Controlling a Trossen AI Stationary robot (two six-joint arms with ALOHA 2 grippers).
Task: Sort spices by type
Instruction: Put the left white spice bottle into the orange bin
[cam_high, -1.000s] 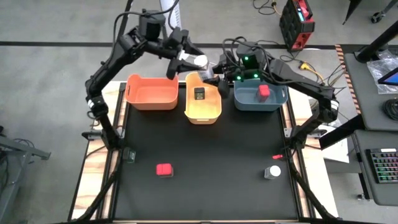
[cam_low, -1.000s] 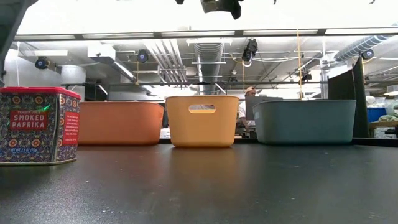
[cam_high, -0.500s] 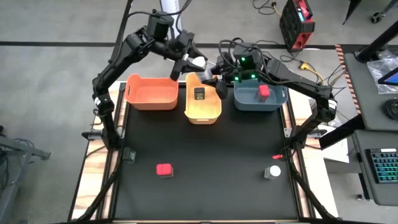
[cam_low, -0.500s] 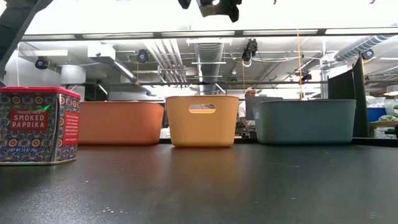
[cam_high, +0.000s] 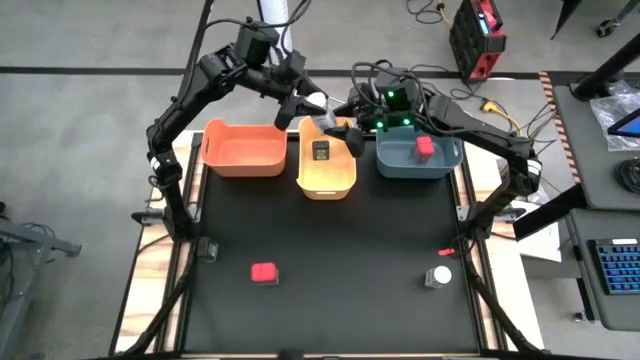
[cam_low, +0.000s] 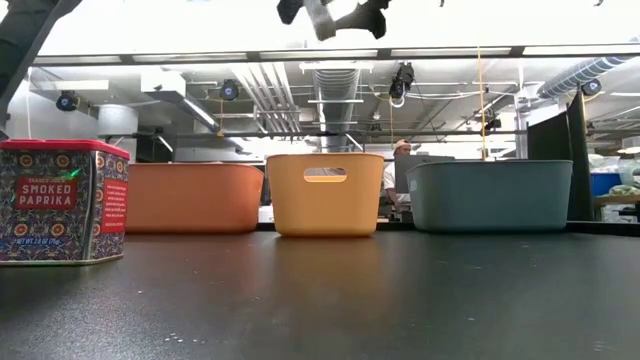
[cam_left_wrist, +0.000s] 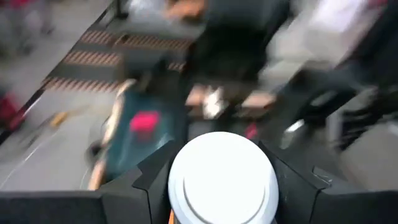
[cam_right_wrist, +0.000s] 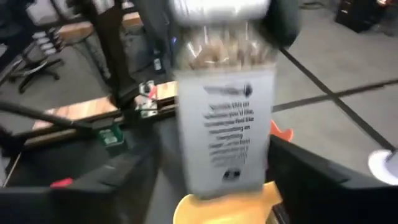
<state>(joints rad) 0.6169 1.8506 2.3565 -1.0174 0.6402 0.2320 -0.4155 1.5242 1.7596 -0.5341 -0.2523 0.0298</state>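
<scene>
I should keep my right gripper open while my left gripper moves the jar into the empty orange bin (cam_high: 244, 153), because the jar is hanging above the black box's yellow bin (cam_high: 325, 178).
My left gripper (cam_high: 304, 103) is shut on a clear white-capped jar (cam_high: 317, 100), high above the far end of the yellow bin (cam_high: 327, 183). My right gripper (cam_high: 348, 132) is open just right of it. In the right wrist view its fingers (cam_right_wrist: 127, 180) stand on either side of the jar's lower end (cam_right_wrist: 224, 180). A black box (cam_high: 321, 151) lies in the yellow bin and a red box (cam_high: 424, 146) in the blue bin (cam_high: 400, 165). On the mat rest a red box (cam_high: 264, 272), a black box (cam_high: 207, 248) and a second jar (cam_high: 439, 276). My left gripper pinches the jar at its capped end (cam_left_wrist: 222, 177), one finger (cam_left_wrist: 155, 180) on each side of the white cap. The fingers slant in from the table's far left. The jar is lifted clear, cap uppermost, with its labelled body (cam_right_wrist: 227, 124) hanging below the hold.
The orange bin (cam_high: 243, 160) stands left of the yellow one, all three along the far edge. A thin red stick (cam_high: 446, 250) lies near the second jar. In the low view the paprika tin (cam_low: 60, 200) stands near at left. The mat's middle is open.
My left arm's upper links have swung to the right, while the jar stayed above the far end of the yellow bin. In the low view the jar has dipped into the picture's top edge. My right gripper has hardly moved.
</scene>
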